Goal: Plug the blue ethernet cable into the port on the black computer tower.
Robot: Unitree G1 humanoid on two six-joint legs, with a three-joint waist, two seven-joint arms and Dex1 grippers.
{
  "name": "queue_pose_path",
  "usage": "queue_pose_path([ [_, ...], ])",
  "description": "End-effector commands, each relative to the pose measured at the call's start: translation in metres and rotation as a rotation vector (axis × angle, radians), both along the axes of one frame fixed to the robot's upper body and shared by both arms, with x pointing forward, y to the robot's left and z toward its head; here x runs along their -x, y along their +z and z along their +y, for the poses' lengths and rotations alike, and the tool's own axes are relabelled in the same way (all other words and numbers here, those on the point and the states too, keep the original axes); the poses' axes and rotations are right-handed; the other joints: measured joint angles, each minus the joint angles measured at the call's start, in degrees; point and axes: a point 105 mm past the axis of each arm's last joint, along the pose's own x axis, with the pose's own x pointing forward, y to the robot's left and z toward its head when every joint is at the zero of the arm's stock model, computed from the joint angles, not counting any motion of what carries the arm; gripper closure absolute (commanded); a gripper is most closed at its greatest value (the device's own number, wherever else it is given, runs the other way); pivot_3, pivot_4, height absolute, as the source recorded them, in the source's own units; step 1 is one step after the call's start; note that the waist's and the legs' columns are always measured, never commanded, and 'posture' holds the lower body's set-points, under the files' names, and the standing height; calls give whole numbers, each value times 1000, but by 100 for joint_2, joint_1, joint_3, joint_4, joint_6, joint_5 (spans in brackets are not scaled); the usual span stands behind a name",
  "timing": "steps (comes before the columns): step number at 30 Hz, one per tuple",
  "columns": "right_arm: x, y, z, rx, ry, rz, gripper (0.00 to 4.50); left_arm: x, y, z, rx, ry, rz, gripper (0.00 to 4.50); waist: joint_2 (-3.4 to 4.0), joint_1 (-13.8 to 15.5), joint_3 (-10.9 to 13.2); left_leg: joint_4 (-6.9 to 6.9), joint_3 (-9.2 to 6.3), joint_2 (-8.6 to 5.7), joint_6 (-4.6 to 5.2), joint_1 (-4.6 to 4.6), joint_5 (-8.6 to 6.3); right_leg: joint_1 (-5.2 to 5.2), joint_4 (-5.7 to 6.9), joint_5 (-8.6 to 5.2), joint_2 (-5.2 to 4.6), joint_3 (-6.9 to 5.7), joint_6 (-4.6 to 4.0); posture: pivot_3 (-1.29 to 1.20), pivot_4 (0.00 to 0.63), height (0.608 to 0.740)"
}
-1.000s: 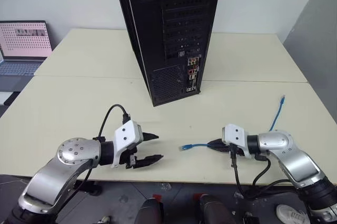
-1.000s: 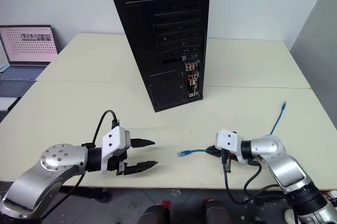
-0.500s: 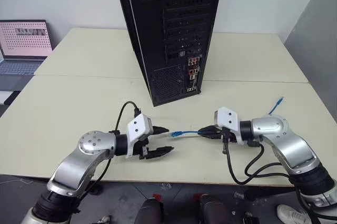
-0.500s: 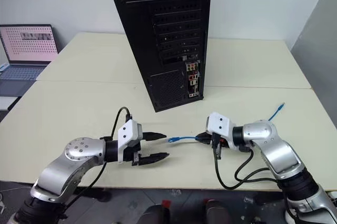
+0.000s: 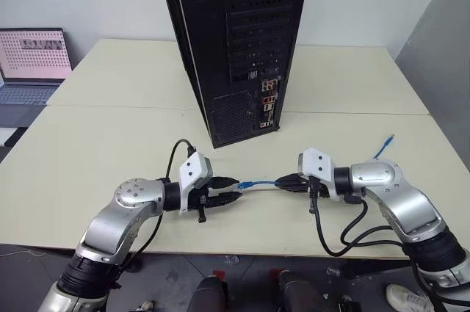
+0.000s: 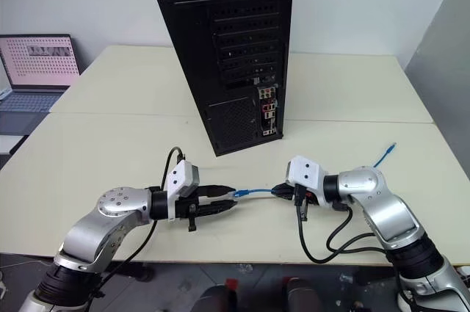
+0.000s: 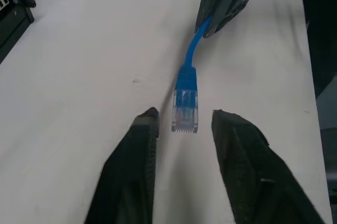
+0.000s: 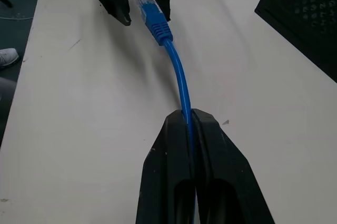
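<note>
The blue cable bends (image 8: 180,78) between the clear plug and my right gripper, so I should hold the plug with my left gripper while my right gripper takes a new hold just behind it (image 8: 165,40).
The black computer tower (image 5: 228,33) stands upright at the middle of the table, its back facing me. A small cluster of sockets (image 5: 269,103) sits low on that back; the port among them is too small to pick out. My right gripper (image 5: 283,183) is shut on the blue ethernet cable (image 5: 261,183) a short way behind its clear plug (image 7: 184,110). The plug sticks out level towards my left gripper (image 5: 233,189). That gripper's fingers (image 7: 142,129) flank the plug's tip with a narrow gap on each side, so it is open. The cable's far end (image 5: 388,139) lies on the table to the right.
An open grey laptop (image 5: 33,62) stands at the far left. A seam (image 5: 110,106) runs across where two cream tables meet. Black robot cables (image 5: 345,238) hang off the near edge by my right arm.
My right gripper carried the plug leftward and a little up. My left gripper came in to the right to meet it, and its fingers narrowed from wide apart to close around the plug's tip.
</note>
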Motion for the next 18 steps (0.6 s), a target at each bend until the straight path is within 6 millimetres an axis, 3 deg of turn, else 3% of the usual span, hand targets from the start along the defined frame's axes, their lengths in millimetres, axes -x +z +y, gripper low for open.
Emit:
queue_pose_path([
  [1, 1, 10, 4, -5, 35, -46, 4500, -2, 9, -1, 8, -19, -49, 3949, 0, 0, 0, 0, 0, 0, 0, 0, 0, 0, 0, 0, 0, 0, 0, 0, 150, 740],
  [3, 1, 10, 4, -4, 37, -47, 4500, -2, 8, -1, 3, -22, -54, 4227, 0, 0, 0, 0, 0, 0, 0, 0, 0, 0, 0, 0, 0, 0, 0, 0, 150, 740],
  [9, 2, 10, 5, 1, 53, -41, 4500, -1, 4, 0, -26, -38, -79, 4232, 0, 0, 0, 0, 0, -1, 0, 0, 0, 0, 0, 0, 0, 0, 0, 0, 150, 740],
  [18, 7, 19, -11, 19, 105, 8, 2353, 4, 0, -4, -111, -107, -331, 4232, 1, 3, 0, 0, 2, -2, 0, 0, 0, 0, -1, 0, -2, 1, -1, 0, 150, 740],
])
